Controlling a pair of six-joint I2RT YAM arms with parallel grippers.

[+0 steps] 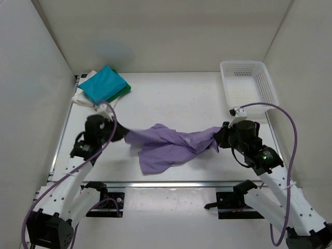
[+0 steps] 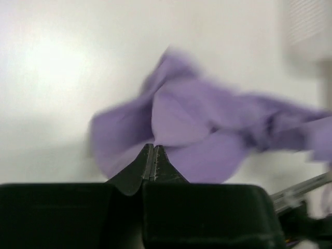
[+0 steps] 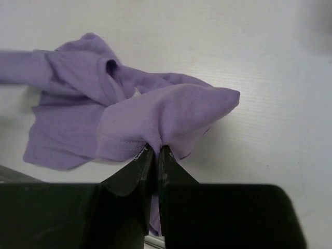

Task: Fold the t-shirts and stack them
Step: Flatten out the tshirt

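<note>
The lavender t-shirt's middle [image 1: 175,139] is bunched between my grippers. My right gripper should hold the t-shirt's end while my left gripper takes the other end toward the back [image 1: 179,96].
The lavender t-shirt [image 1: 166,145] is crumpled and stretched between both grippers over the middle of the table. My left gripper [image 1: 123,136] is shut on its left end; the left wrist view shows the jaws [image 2: 153,147] pressed together at the blurred cloth [image 2: 207,124]. My right gripper [image 1: 219,139] is shut on its right end, with a fold of cloth [image 3: 155,114] pinched between the jaws [image 3: 155,149]. At the back left lies a stack: a folded teal t-shirt [image 1: 104,83] on a dark green one [image 1: 123,91], over a white one [image 1: 83,97].
A white plastic lattice basket [image 1: 244,63] stands at the back right. White walls enclose the table on three sides. A metal rail [image 1: 171,183] runs along the near edge between the arm bases.
</note>
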